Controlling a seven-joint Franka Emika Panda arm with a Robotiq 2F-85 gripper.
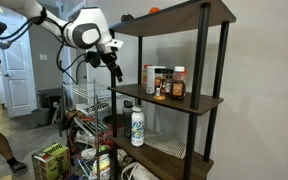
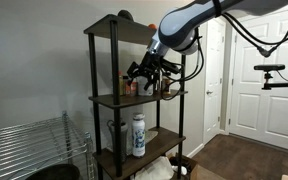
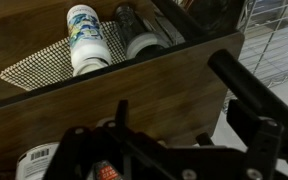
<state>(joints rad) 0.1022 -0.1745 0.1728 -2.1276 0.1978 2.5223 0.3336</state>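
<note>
The black post [image 3: 240,76] stands close against one finger's way in, so my gripper should lift and swing clear of the post before coming over the middle shelf [image 3: 156,98].
My gripper [image 1: 114,68] [image 2: 140,72] hangs open beside the end of the middle wooden shelf [image 1: 174,101] [image 2: 109,99], holding nothing. In the wrist view my gripper [image 3: 179,115] frames the shelf board [image 3: 134,85] from above, with one dark finger [image 3: 239,85] over the board's edge. Several spice jars [image 1: 164,83] [image 2: 168,87] stand on that shelf, just beyond the fingers; two labelled containers [image 3: 34,162] show at the bottom left. One level down, a white bottle [image 1: 137,125] [image 2: 138,135] [image 3: 85,40] and a dark cylinder [image 2: 117,136] [image 3: 140,32] stand on a mesh mat [image 3: 29,66].
The black-framed shelf unit carries a dark object [image 1: 128,18] [image 2: 124,15] on its top board. A wire rack [image 1: 89,100] [image 2: 24,145] stands close by. A green box [image 1: 50,160] sits low down. White doors [image 2: 254,80] fill the wall behind the arm.
</note>
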